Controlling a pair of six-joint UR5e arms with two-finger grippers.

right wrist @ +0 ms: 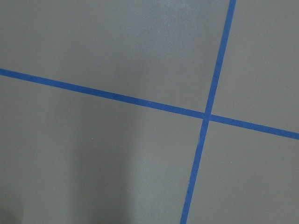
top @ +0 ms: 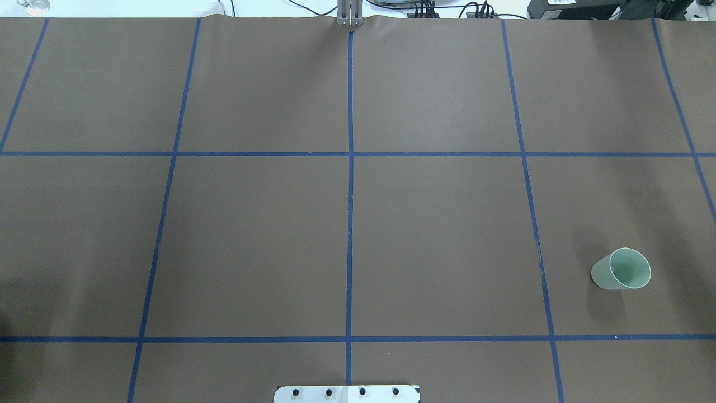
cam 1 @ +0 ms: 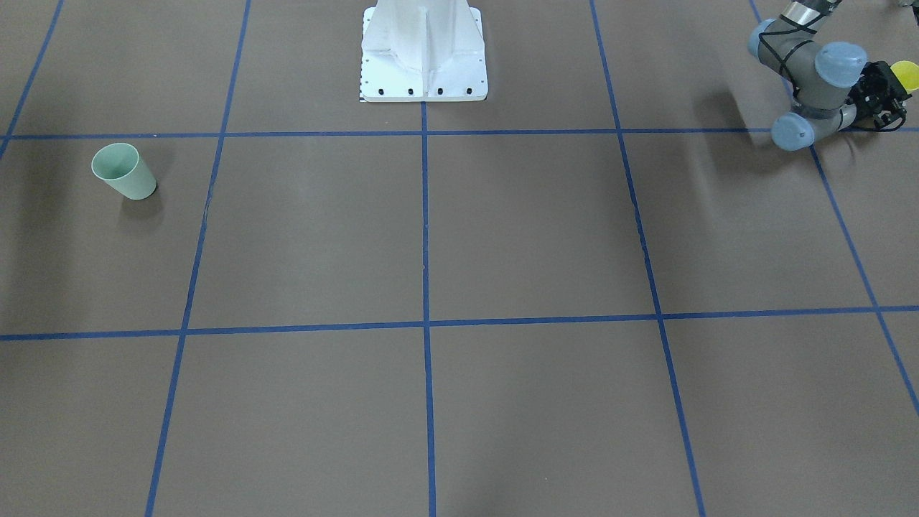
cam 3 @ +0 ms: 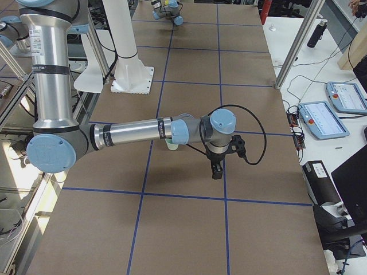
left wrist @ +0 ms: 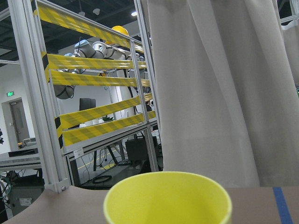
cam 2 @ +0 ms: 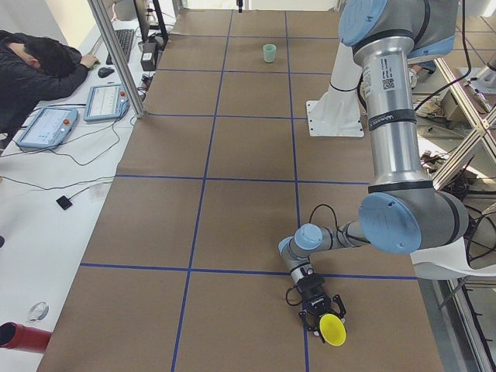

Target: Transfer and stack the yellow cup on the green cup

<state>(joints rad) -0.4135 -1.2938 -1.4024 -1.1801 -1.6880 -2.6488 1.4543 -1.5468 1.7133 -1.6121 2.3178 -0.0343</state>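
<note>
The open mouth shows only the cup's plain side within, so I should expect an empty yellow cup with space for my right gripper's finger.
The yellow cup stands at the table's end on my left side; it also shows in the exterior left view and fills the bottom of the left wrist view. My left gripper lies low and level, its fingers closed on the cup, holding it. The green cup stands upright at the other end, also seen from overhead. My right gripper hangs over a tape crossing near the green cup; I cannot tell whether it is open or shut.
Brown table cover with a grid of blue tape lines. The white robot base stands at the middle of the robot's edge. A yellow-striped safety frame stands beyond the left end. An operator leans on a side desk.
</note>
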